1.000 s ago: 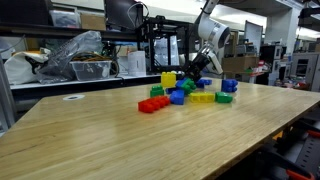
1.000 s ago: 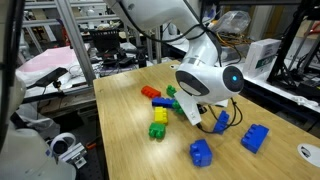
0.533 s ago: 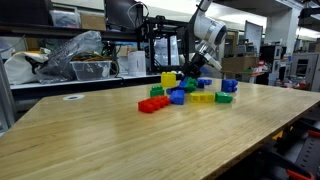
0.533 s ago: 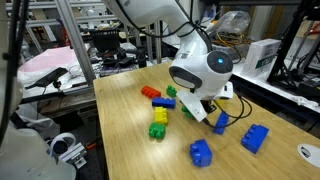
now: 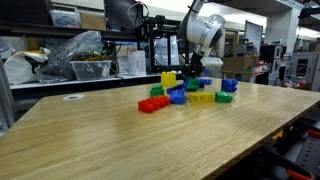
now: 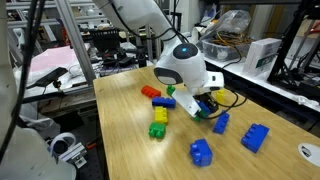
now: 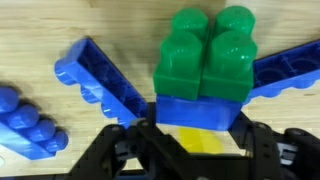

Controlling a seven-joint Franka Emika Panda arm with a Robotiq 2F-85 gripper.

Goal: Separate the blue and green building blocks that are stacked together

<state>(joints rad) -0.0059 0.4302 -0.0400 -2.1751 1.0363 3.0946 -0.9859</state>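
Observation:
My gripper should lift the joined stack it is holding clear, tilt it and lower it toward the open wood, because loose blue bricks crowd the stack.
In the wrist view the green block sits pressed onto the blue block, still joined as one stack. My gripper is shut on the blue block, one black finger on each side of it. A patch of yellow shows between the fingers below the blue block. In both exterior views the gripper hangs low over the brick pile on the wooden table.
Loose blue bricks lie beside the held stack: a long one on the left and a studded one. The pile holds a red brick, yellow bricks and a green brick. More blue bricks lie apart.
The arm's wrist has swung and risen over the pile, shifting back toward the bricks' middle. The gripper has stayed shut the whole time.

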